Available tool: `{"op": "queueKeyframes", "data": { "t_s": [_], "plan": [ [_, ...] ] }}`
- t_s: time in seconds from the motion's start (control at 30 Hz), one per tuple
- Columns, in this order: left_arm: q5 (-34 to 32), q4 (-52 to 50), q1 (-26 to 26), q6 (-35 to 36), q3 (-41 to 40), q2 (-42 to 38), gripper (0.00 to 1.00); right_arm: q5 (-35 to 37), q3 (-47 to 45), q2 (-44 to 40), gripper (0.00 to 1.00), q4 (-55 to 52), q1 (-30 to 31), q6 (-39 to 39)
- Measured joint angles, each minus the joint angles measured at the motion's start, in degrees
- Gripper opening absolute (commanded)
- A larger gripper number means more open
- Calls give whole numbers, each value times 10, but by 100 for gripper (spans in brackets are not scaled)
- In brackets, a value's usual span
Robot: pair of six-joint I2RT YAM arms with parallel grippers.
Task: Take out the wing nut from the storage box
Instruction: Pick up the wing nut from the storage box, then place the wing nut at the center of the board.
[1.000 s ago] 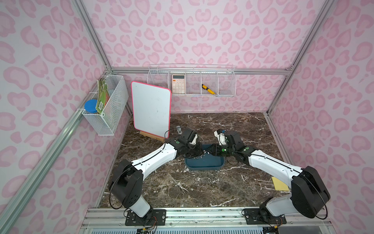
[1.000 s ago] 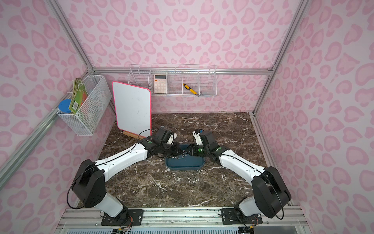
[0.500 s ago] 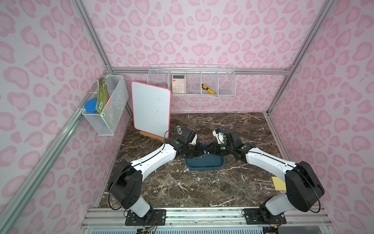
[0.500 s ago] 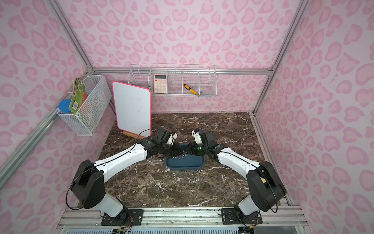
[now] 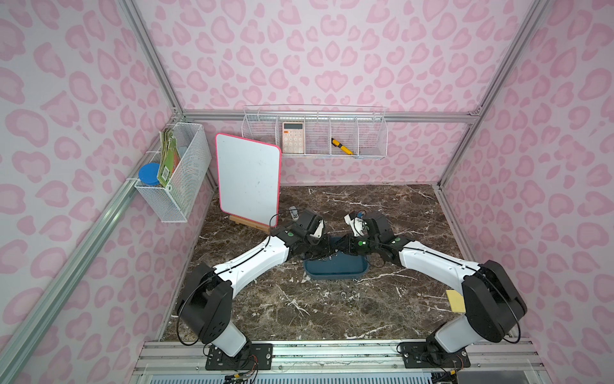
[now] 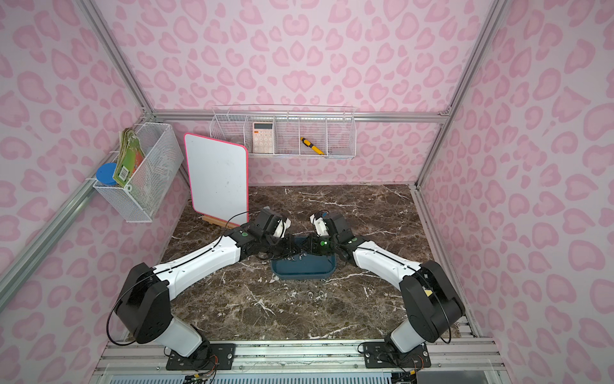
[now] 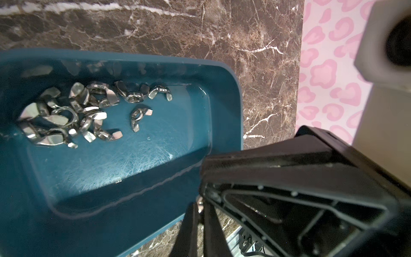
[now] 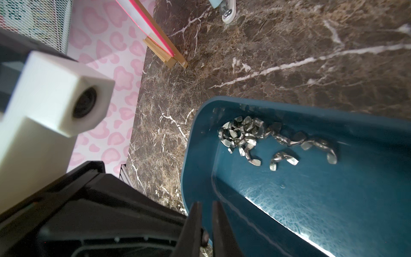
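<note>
Both my grippers are holding the wing nut (image 7: 200, 202) between their fingers above the storage box. Next, my left gripper lets go before my right gripper takes the wing nut over the front rim (image 5: 345, 277).
The storage box (image 5: 335, 267) is a shallow teal tub in mid-table, seen in both top views. A heap of silvery wing nuts (image 7: 66, 115) lies at one end of its floor, also seen as wing nuts (image 8: 255, 138) in the right wrist view. My left gripper (image 7: 200, 205) hangs over the box's rim, shut with a small shiny piece that looks like a wing nut pinched at its tips. My right gripper (image 8: 206, 205) is shut, tip to tip with the left one above the inside of the box. Something small shows between its fingers; what it is I cannot tell.
A red-edged whiteboard (image 5: 248, 184) stands on a wooden rest at the back left. Wire baskets (image 5: 315, 133) hang on the back wall with a calculator and a yellow cutter; another basket (image 5: 174, 176) hangs on the left wall. Two small metal pieces (image 5: 349, 293) lie before the box, a yellow pad (image 5: 454, 301) at the right.
My right gripper has moved left over the box toward the left gripper and its jaws have closed. The left arm has stayed still and shut.
</note>
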Motion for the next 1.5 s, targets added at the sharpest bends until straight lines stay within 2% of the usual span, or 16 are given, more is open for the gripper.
{"op": "queueKeyframes", "data": {
  "t_s": [0.13,0.27,0.37,0.4,0.5,0.6,0.87,0.9,0.93,1.17,1.5],
  "plan": [
    [-2,0,0,0,-3,-4,0,-4,0,0,0,5,0,3],
    [-2,1,0,0,-6,-8,6,-4,0,-2,0,4,1,3],
    [-2,2,0,0,-7,-12,30,-2,-1,-10,0,1,1,3],
    [-3,2,0,0,-7,-14,34,1,-1,-13,0,-1,1,1],
    [-7,-1,1,0,-8,-21,43,11,-2,-23,0,-14,0,-2],
    [-9,0,7,0,-13,-33,46,29,-3,-38,0,-37,-2,-11],
    [-25,-9,33,1,-25,-61,77,132,-9,-93,0,-148,20,-58],
    [-27,-13,37,2,-26,-64,84,151,-10,-100,0,-167,29,-64],
    [-29,-16,40,3,-27,-65,97,166,-12,-106,0,-183,38,-68],
    [-45,-30,54,13,-27,-68,99,272,-58,-141,0,-277,108,-71],
    [-49,-36,56,15,-25,-68,99,324,-106,-110,0,-292,130,-43]
  ]
}}
